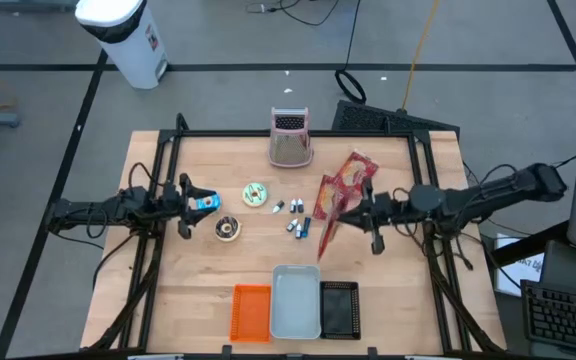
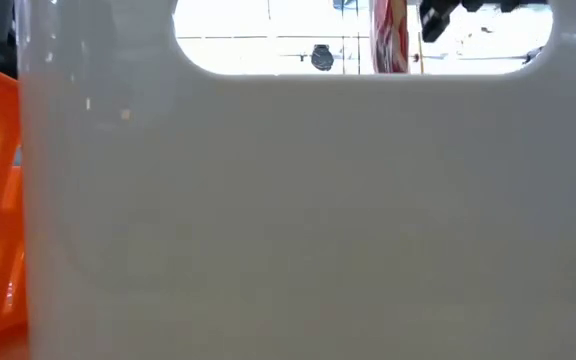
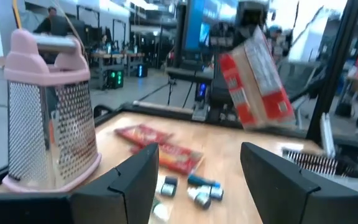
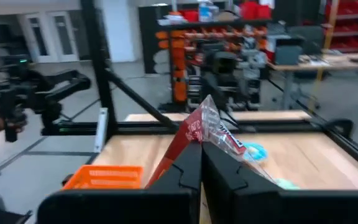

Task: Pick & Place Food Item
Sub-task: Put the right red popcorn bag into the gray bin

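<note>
The packet hangs at a tilt while my right gripper pinches the packet's upper end point(image 3: 252, 48), so next my left gripper reaches across and takes the packet's free lower end point(image 3: 265, 113) first.
A red and clear food packet point(image 3: 257, 81) hangs in the air over the table's right half, with my right gripper point(image 1: 356, 208) shut on it. From above it shows as a narrow red strip point(image 1: 328, 235). A second red packet point(image 1: 346, 180) lies flat on the wood beside it, toward the far edge. My left gripper point(image 1: 190, 206) waits open at the table's left, level, with nothing between its fingers point(image 3: 135, 171). My right gripper pinches the packet's upper end point(image 4: 202, 132) between its two fingers. The fingers lie level and come from the table's right side. The packet hangs tilted below them point(image 2: 388, 35), lifted clear of the table.
A pink box grater point(image 1: 290, 137) stands at the far middle. Small battery-like items point(image 1: 296, 222), a green-white round thing point(image 1: 256, 194), a brown round thing point(image 1: 228, 229) and a blue item point(image 1: 206, 203) lie mid-table. Orange point(image 1: 251, 310), white point(image 1: 296, 300) and black point(image 1: 339, 308) bins line the near edge.
</note>
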Robot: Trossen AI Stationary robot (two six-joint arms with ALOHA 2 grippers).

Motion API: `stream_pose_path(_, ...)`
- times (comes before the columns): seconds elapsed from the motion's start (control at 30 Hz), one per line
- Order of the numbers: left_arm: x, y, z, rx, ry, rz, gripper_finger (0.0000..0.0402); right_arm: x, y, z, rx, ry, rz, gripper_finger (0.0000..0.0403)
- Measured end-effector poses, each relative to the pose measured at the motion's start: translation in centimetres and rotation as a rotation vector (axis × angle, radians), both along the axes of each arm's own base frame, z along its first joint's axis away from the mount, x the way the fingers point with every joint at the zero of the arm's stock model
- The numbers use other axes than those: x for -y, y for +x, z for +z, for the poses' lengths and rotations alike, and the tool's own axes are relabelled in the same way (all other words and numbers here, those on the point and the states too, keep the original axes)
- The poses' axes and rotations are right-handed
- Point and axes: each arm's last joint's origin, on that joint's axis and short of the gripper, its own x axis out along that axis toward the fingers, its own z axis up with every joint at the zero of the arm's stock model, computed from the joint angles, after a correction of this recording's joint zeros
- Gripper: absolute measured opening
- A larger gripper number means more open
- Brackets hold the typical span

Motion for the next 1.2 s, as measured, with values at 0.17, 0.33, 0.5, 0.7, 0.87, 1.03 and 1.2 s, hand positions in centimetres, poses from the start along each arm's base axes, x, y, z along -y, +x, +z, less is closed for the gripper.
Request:
stream_pose_path(0.17, 0.0, -0.1, 0.7, 0.088, -0.082, -0.006, 0.023, -1.0, 1.4, -0.6, 0.039, -0.036, 0.026, 0.0)
stream_pose_path(0.33, 0.0, -0.2, 1.2, 0.147, -0.173, -0.016, 0.023, -1.4, 2.7, -1.8, 0.019, -0.074, -0.051, 0.0)
stream_pose_path(0.5, -0.4, -0.3, 1.6, 0.198, -0.191, 0.098, 0.023, -1.4, 3.6, -2.7, -0.004, -0.118, -0.13, 0.0)
stream_pose_path(0.7, -0.4, 0.9, 1.9, 0.201, -0.177, 0.132, 0.023, -1.0, 4.3, -3.5, -0.027, -0.219, -0.31, 0.0)
stream_pose_path(0.87, -0.5, 3.6, 1.2, 0.079, -0.203, 0.179, 0.023, -0.4, 4.9, -4.3, -0.062, -0.336, -0.523, 0.0)
stream_pose_path(1.03, -0.4, 8.0, 2.0, -0.094, -0.18, 0.213, 0.023, 0.3, 5.7, -5.1, -0.086, -0.401, -0.632, 0.0)
stream_pose_path(1.2, -0.3, 13.7, 3.2, -0.205, -0.105, 0.214, 0.023, 0.6, 6.3, -5.8, -0.104, -0.431, -0.66, 0.0)
